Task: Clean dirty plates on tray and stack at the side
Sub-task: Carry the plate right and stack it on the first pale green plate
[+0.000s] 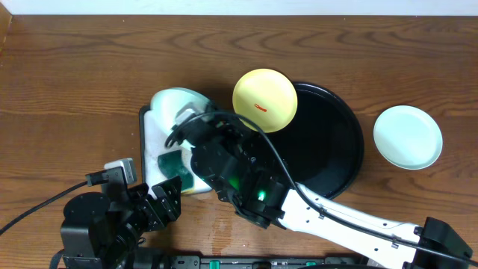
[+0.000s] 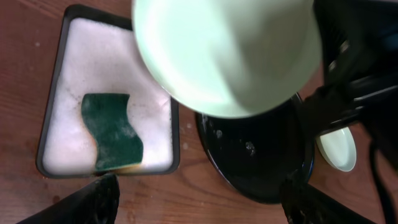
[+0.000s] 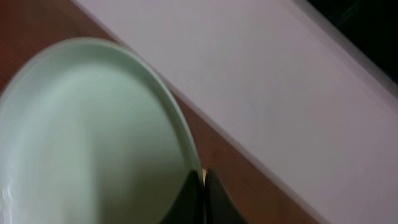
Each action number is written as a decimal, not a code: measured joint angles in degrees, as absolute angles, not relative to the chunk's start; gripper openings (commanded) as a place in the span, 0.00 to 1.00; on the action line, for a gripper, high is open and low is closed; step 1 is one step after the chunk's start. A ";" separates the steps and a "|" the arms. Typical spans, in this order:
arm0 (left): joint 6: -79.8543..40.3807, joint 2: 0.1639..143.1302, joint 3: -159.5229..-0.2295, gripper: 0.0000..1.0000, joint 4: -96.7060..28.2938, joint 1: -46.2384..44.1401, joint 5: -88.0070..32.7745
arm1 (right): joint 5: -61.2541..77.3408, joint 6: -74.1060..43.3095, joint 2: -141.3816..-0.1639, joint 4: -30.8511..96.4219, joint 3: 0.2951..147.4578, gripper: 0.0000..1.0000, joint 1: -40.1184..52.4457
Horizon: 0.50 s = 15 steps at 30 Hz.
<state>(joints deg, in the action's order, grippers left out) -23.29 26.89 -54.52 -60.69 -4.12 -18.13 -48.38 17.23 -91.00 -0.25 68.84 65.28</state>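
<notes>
I should keep moving my right gripper toward the second mint plate (image 1: 408, 137) and let go on top of it, because that plate lies uncovered and the held mint plate's side (image 2: 227, 53) is clean.
My right gripper (image 3: 202, 182) is shut on the rim of a pale mint-green plate (image 3: 93, 137) and holds it tilted in the air. From overhead this plate (image 1: 173, 103) hangs over the white tray, with the right gripper (image 1: 196, 119) at its edge. It also fills the top of the left wrist view (image 2: 227, 56). A pale yellow plate (image 1: 265, 99) with a red smear rests on the left rim of the black round tray (image 1: 336, 149). A second mint plate (image 1: 407, 137) lies on the table to the right of the tray. My left gripper (image 2: 202, 205) is open and empty near the front edge.
A white dark-rimmed rectangular tray (image 2: 68, 81) of foam holds a green sponge (image 2: 112, 130), left of the black tray (image 2: 261, 162). The left arm's base and cables (image 1: 97, 217) fill the front left corner. The right arm crosses the front of the table.
</notes>
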 measured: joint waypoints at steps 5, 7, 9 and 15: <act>-23.29 26.89 -54.52 0.83 -60.77 -4.12 -18.13 | -38.89 -5.87 -90.76 16.95 68.79 0.01 63.33; -23.29 26.89 -54.52 0.83 -60.75 -4.12 -18.13 | -32.01 -11.27 -90.35 19.49 68.79 0.01 60.93; -23.27 26.89 -54.52 0.83 -60.75 -4.12 -18.13 | -24.01 -16.32 -88.86 23.14 68.77 0.01 56.73; -23.29 26.89 -54.52 0.83 -60.75 -4.12 -18.13 | -5.96 -25.67 -80.18 33.67 68.86 0.01 36.49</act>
<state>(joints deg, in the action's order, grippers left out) -23.29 26.89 -54.52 -60.75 -4.12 -18.13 -5.96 -25.67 -80.18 33.67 68.86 36.49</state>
